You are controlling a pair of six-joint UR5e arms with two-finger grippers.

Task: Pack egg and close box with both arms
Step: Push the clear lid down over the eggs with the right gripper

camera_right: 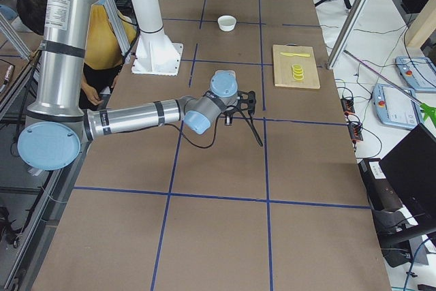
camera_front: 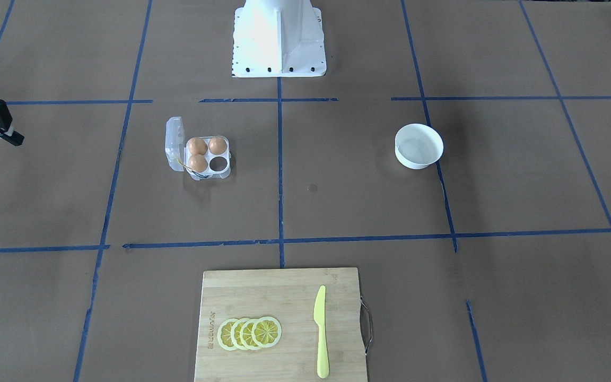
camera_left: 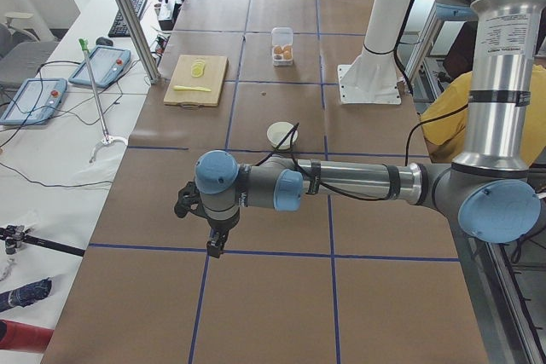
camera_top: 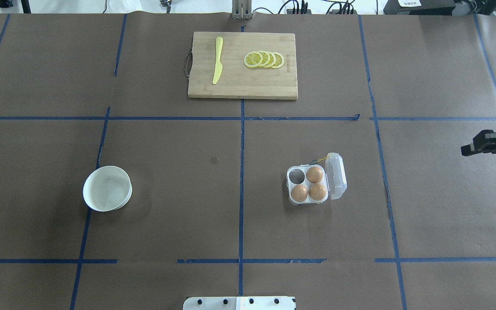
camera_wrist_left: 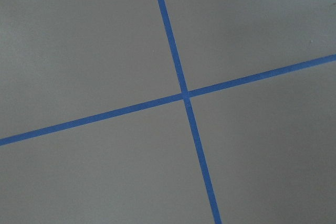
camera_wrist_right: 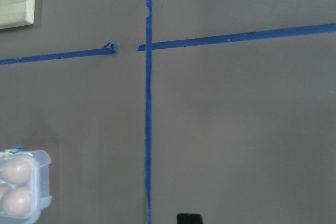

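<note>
The box's lid stands open toward my right gripper and the white bowl is empty, so next my right gripper moves in and pushes the lid closed.
The clear box (camera_top: 292, 187) lies on the robot's right half of the table with its lid (camera_top: 336, 176) open and its yellow string (camera_top: 323, 158) at the far side. Three tan eggs (camera_top: 314, 174) sit in three cups; the far-left cup (camera_top: 296, 175) is empty. The box also shows in the front view (camera_front: 224, 174) and at the lower left of the right wrist view (camera_wrist_right: 43, 184). My right gripper (camera_top: 467, 150) hovers far to the right of the box and looks shut and empty. My left gripper (camera_left: 213, 245) hangs over bare table; I cannot tell its state.
A white bowl (camera_top: 86, 189) stands on the left half and looks empty. A wooden cutting board (camera_top: 239, 82) with a yellow knife (camera_top: 217, 60) and lemon slices (camera_top: 264, 59) lies at the far middle. The white pedestal (camera_front: 279, 42) stands at the near edge.
</note>
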